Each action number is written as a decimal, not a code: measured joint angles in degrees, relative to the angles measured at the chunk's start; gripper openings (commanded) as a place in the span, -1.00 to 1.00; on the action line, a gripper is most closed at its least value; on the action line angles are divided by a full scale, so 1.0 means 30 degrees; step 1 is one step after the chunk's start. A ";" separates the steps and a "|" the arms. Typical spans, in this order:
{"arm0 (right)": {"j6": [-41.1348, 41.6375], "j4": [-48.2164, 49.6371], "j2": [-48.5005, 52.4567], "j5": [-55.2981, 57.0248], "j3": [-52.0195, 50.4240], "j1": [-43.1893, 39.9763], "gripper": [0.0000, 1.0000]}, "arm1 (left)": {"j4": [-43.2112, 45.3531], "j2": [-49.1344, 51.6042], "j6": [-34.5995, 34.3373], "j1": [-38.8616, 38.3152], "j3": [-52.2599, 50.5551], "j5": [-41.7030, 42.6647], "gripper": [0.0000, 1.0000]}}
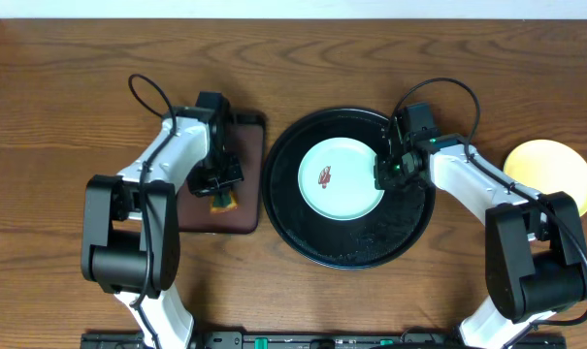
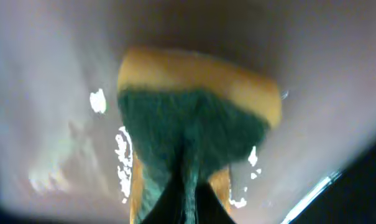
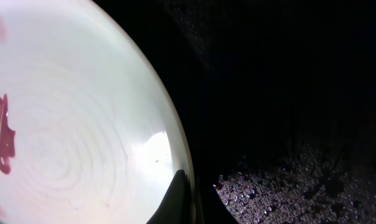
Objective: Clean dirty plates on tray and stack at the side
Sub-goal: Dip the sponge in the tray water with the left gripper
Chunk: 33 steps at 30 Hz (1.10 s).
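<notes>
The sponge (image 2: 203, 84) is at a slant in the robot's left gripper, so the robot should rest it on the brown tray and grip its green middle (image 2: 191, 127) squarely before wiping the plate.
A pale mint-blue plate (image 1: 340, 178) with a reddish smear at its centre lies on the large round black tray (image 1: 356, 247). My right gripper (image 1: 388, 173) is shut on this plate's right rim; in the right wrist view the plate (image 3: 69, 118) fills the left side, with my fingertips (image 3: 186, 199) pinching its edge. A pale yellow plate (image 1: 550, 174) lies on the table at the far right. My left gripper (image 1: 219, 186) is shut on a yellow and green sponge (image 2: 194, 124) over the small brown tray (image 1: 225, 218). A third plate is out of view.
The brown rectangular tray sits left of the black tray. The black tray's floor (image 3: 287, 180) carries water droplets. The wooden table (image 1: 60, 116) extends to the left and back.
</notes>
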 measured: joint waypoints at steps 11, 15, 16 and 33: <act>0.0007 -0.0007 0.0000 -0.0015 0.0000 0.0000 -0.98 | -0.0845 -0.0605 -0.0554 0.0000 0.1450 -0.0918 -0.28; 0.0007 -0.0015 0.0000 -0.0015 0.0007 0.0000 -0.98 | 0.0663 -0.0605 -0.1741 0.0000 -0.0488 -0.1486 -0.34; 0.0007 -0.0015 0.0000 -0.0007 0.0007 0.0000 -0.98 | 0.1013 -0.0605 -0.1967 0.0000 -0.0845 -0.1559 -0.41; 0.0015 -0.0022 0.0000 -0.0015 0.0007 0.0000 -0.98 | 0.1071 -0.1217 -0.0335 0.0248 -0.1144 -0.0707 0.03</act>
